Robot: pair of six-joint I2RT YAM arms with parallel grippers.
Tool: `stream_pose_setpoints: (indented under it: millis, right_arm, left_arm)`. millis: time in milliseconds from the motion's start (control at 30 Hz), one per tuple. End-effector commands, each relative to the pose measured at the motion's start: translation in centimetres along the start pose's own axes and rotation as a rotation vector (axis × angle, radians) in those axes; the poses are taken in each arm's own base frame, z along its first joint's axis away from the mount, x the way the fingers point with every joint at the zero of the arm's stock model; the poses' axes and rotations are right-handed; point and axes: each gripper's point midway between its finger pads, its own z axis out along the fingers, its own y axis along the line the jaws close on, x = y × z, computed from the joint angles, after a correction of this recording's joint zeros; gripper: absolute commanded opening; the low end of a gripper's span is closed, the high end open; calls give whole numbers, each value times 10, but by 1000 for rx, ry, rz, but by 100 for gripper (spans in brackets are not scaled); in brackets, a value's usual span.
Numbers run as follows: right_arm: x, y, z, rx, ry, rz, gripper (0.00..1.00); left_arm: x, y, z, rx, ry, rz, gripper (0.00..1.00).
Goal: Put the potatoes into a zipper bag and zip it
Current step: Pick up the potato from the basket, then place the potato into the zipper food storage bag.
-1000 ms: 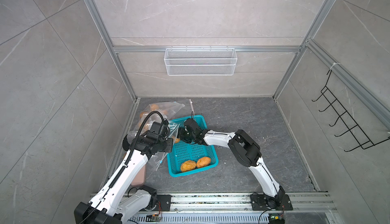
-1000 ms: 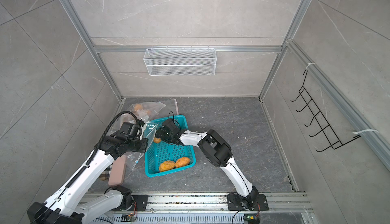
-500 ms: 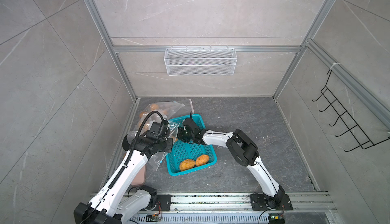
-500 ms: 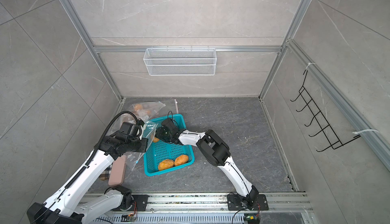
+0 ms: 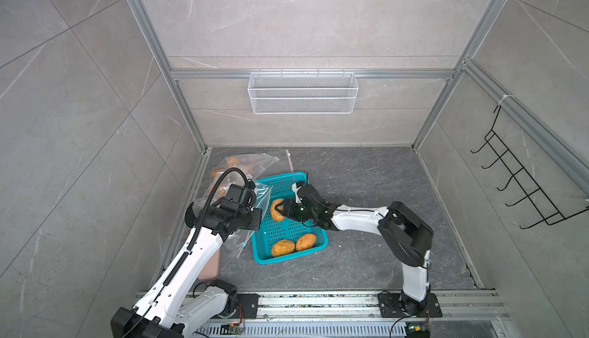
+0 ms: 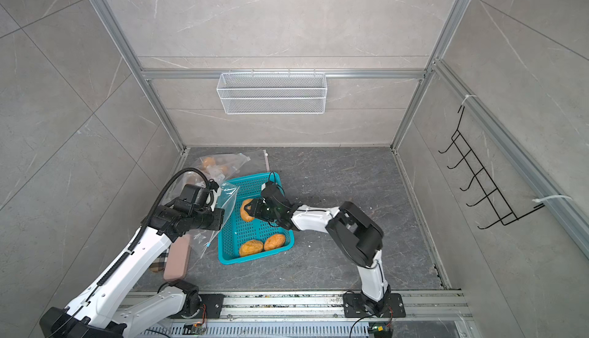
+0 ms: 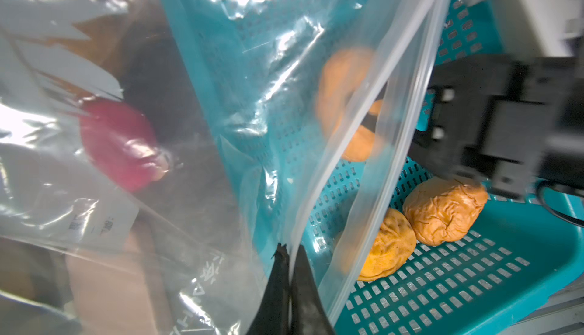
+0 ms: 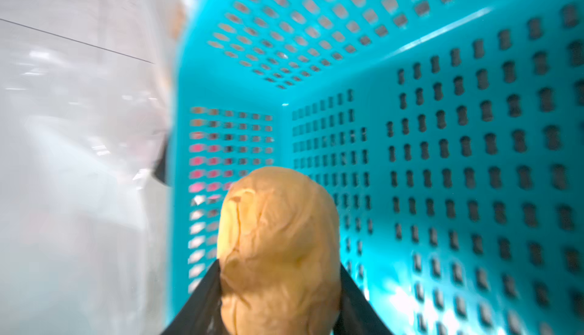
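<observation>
The potato in my right gripper is low, under the zipper bag's edge, so I should raise it clear and then lower it into the bag's opening.
A teal basket on the floor holds two wrinkled orange potatoes at its near end. Over the basket's left side my right gripper is shut on a third potato, one finger on each flank. The clear zipper bag hangs beside the basket's left wall. My left gripper is shut on its zipper edge. In both top views the left fingertips are hidden under the wrist.
More clear plastic with orange potatoes inside lies at the back left; I cannot tell whether it is the same bag. A pink case lies under the left arm. A wire shelf and a black hook rack hang on the walls.
My right gripper's jaws have narrowed onto the potato at the basket's left side, and the basket has shifted slightly. The left arm and the bag have stayed put.
</observation>
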Motion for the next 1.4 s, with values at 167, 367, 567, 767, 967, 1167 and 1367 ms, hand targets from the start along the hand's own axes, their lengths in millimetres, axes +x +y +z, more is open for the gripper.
stream_pose_setpoints:
  millis: [167,367,567,767,967,1167,1367]
  right_arm:
    - [1,77,-86,-272,-114,-82,35]
    - [13,124,-84,-382,-94,-135,35]
    - [21,133,-59,-374,-29,-85,34]
    - [26,109,-41,-274,-32,-88,34]
    - [26,85,-30,-172,-44,-115,34]
    - [29,86,-22,-156,-31,-121,34]
    - [33,108,-17,-186,-14,-119,34]
  left_arm:
    - [-11,-17,-12,106,-61,21,0]
    - [-12,-22,-17,136,-85,25,0]
    - [-13,-22,-19,139,-96,27,0]
    - [-17,-24,-25,152,-123,25,0]
    - [-21,-26,-36,172,-181,26,0]
    - [-22,-33,-40,211,-198,33,0]
    - [-22,-37,-40,233,-193,38,0]
